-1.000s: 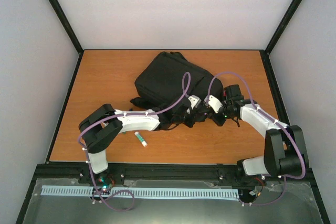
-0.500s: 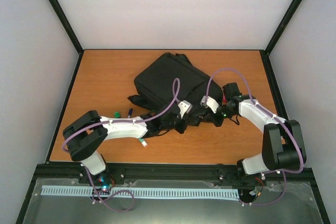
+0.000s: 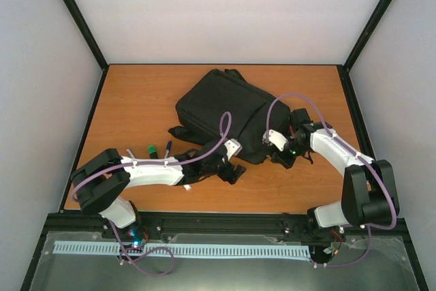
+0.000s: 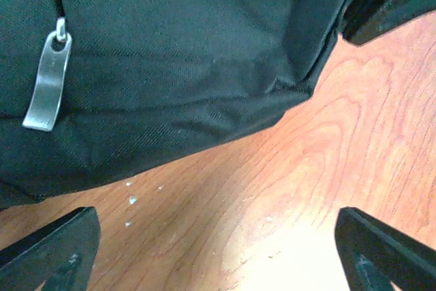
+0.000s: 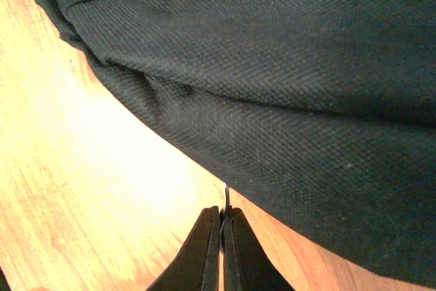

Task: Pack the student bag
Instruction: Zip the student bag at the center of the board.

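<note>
My right gripper is on the side the slanted student bag points its near end point(image 3: 263, 126) to, so next my left gripper takes hold of the bag's near edge point(image 3: 253, 159) and turns the bag straight.
The student bag point(image 3: 219, 108), a large black fabric backpack, lies in the middle of the wooden table point(image 3: 136, 100). My left gripper point(image 3: 230, 168) hovers open over bare wood just off the bag's near edge. In the left wrist view its fingers point(image 4: 48, 250) stand far apart with nothing between them, and a metal zip pull point(image 4: 46, 85) hangs on the bag point(image 4: 191, 52). My right gripper point(image 3: 278, 152) sits at the bag's near right corner. Its jaws point(image 5: 222, 221) are shut on a thin metal tab point(image 5: 226, 195) at the edge of the bag point(image 5: 272, 80).
A green-capped marker point(image 3: 150, 148) and a dark pen point(image 3: 167, 146) lie left of the bag, behind the left forearm. A white stick point(image 3: 187, 186) peeks out under that forearm. Black straps point(image 3: 180, 133) trail from the bag's left side. White walls enclose the table.
My left gripper went from shut to open and drew back toward the near left, off the bag. The left forearm now covers most of the white stick. The right gripper stayed shut at the bag.
</note>
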